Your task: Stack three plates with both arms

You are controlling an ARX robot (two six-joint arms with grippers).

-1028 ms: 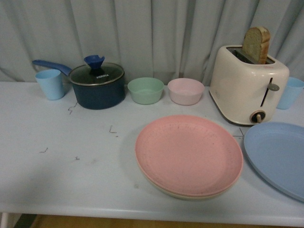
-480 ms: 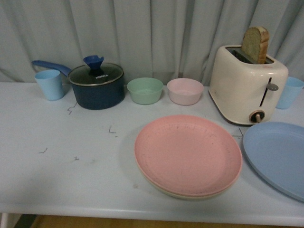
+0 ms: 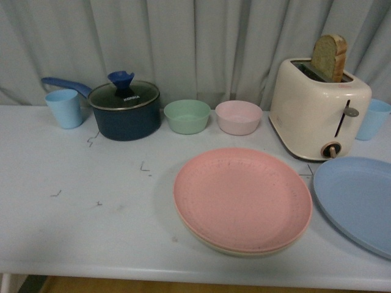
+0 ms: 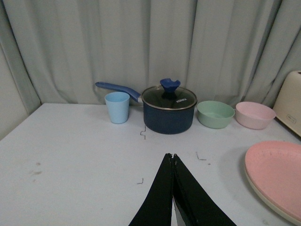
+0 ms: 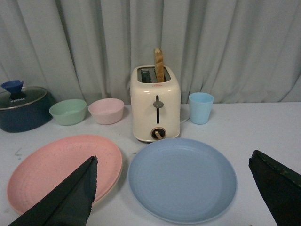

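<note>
The light blue plate (image 5: 182,180) should fit just as closely when the robot stacks it, because only a thin beige rim (image 3: 245,252) can be seen under the pink plate.
The speckled pink plate (image 3: 242,198) lies on top of the beige plate (image 3: 232,249), whose rim shows under it, near the table's front middle. The light blue plate (image 3: 357,201) lies alone to its right, partly cut off by the frame edge. No arm shows in the front view. In the left wrist view my left gripper (image 4: 173,156) is shut and empty above the bare table, left of the pink plate (image 4: 277,174). In the right wrist view my right gripper (image 5: 174,162) is open wide, its fingers on either side of the blue plate (image 5: 182,179), with the pink plate (image 5: 56,167) beside it.
A cream toaster (image 3: 319,110) with a bread slice stands behind the blue plate, a blue cup (image 3: 372,119) beside it. At the back stand a pink bowl (image 3: 238,117), a green bowl (image 3: 187,116), a dark blue lidded pot (image 3: 124,108) and another blue cup (image 3: 64,108). A curtain hangs behind.
</note>
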